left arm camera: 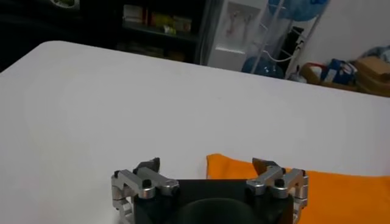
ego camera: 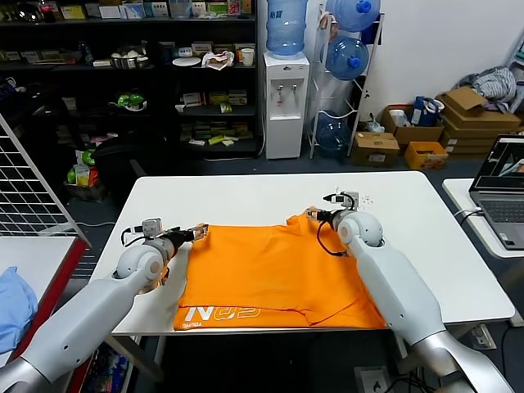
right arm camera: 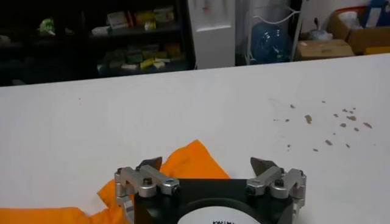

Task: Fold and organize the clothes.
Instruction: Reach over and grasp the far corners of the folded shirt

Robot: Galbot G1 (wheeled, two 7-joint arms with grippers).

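The orange T-shirt lies flat (ego camera: 254, 268), so I expect its far edge (ego camera: 250, 228) to fold over while the white lettering stays put when I pull the corners nearer.
The orange T-shirt (ego camera: 270, 274) lies folded on the white table (ego camera: 246, 196), its white lettering at the near edge. My left gripper (ego camera: 201, 233) is open at the shirt's far left corner; in the left wrist view the orange corner (left arm camera: 231, 167) lies between its spread fingers (left arm camera: 210, 167). My right gripper (ego camera: 313, 214) is open at the far right corner; in the right wrist view an orange fabric point (right arm camera: 192, 161) lies between its spread fingers (right arm camera: 207, 164). Neither gripper holds fabric.
A laptop (ego camera: 503, 192) sits on a side table at the right. A light blue cloth (ego camera: 12, 303) lies at the lower left beside a wire rack (ego camera: 29, 188). Shelves, a water dispenser (ego camera: 285, 98) and cardboard boxes (ego camera: 467, 119) stand behind the table.
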